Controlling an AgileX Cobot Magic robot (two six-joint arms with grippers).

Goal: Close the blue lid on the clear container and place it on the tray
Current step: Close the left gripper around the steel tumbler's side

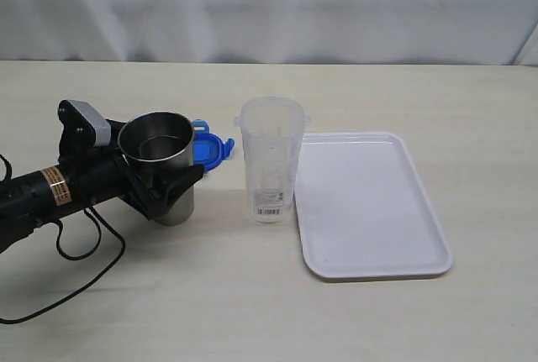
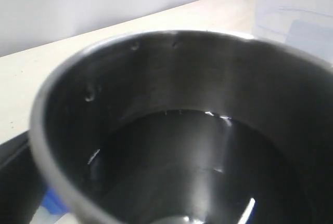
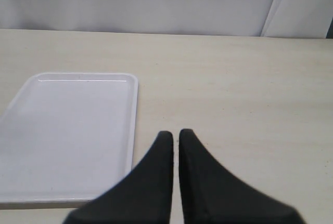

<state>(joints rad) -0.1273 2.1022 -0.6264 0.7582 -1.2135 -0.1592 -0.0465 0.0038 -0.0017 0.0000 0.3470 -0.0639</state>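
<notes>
A smooth dark surface (image 2: 200, 156) inside the grey metal cup has glints on it, so liquid will pour out of the cup when I tip it.
The clear container (image 1: 271, 160) stands upright and uncovered mid-table, its barcode label near the base, just left of the white tray (image 1: 370, 207). The blue lid (image 1: 211, 150) lies on the table behind a grey metal cup (image 1: 160, 160), half hidden by it. My left gripper (image 1: 175, 184) reaches in from the left with its black fingers open around the cup's wall. In the left wrist view the cup's dark inside (image 2: 171, 130) fills the frame, with the container (image 2: 296, 11) beyond it. My right gripper (image 3: 175, 133) is shut and empty, beside the tray (image 3: 67, 130); the exterior view does not show it.
The left arm's black cable (image 1: 76, 253) loops across the table at the front left. A white curtain (image 1: 269, 9) closes off the back of the table.
</notes>
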